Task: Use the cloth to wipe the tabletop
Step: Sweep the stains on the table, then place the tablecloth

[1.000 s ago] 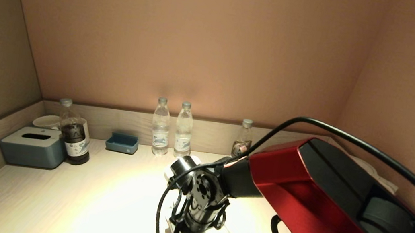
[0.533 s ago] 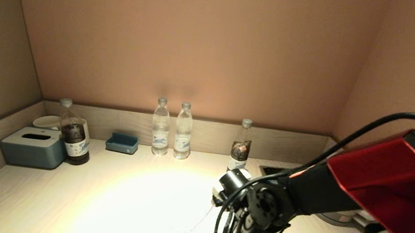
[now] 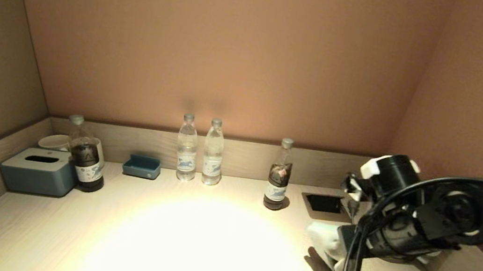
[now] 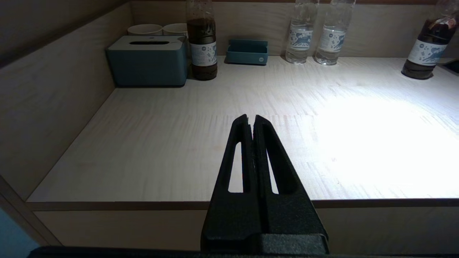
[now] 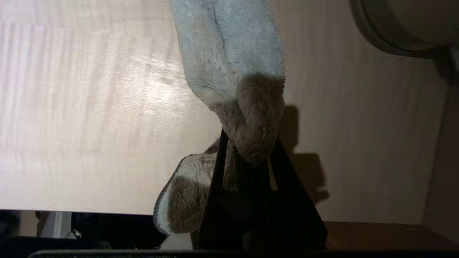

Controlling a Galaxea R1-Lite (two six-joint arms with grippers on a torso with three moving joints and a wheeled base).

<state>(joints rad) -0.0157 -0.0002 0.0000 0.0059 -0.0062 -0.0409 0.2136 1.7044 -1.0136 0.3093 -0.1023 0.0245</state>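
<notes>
The tabletop's corner in front of the round grey base is free for the cloth [image 5: 241, 64], so my right gripper keeps carrying the cloth there until it rests, and then lets go.
My right gripper [image 5: 247, 145] is shut on a fluffy white-grey cloth [image 5: 233, 61]. The cloth hangs from the fingers above the pale wooden tabletop [image 5: 89, 107]; a fold bulges beside the fingers. In the head view the right gripper [image 3: 340, 256] is at the table's right side, near the front, with the cloth [image 3: 322, 240] hanging from its fingers above the tabletop [image 3: 188, 241]. My left gripper [image 4: 250, 120] is shut and empty, parked over the table's front left edge [image 4: 143, 205], out of the head view.
Along the back wall stand two clear water bottles [image 3: 200, 151], a dark bottle [image 3: 279, 176], another dark bottle [image 3: 85, 156], a blue tissue box [image 3: 39, 171], a blue tray [image 3: 142, 166] and cups [image 3: 54, 141]. A dark recess [image 3: 324, 203] lies at the right. A round grey base [image 5: 394, 25] is beside the cloth.
My right arm has swept from the middle front of the table to the right side, dragging the cloth with it. The dark recess has come into view.
</notes>
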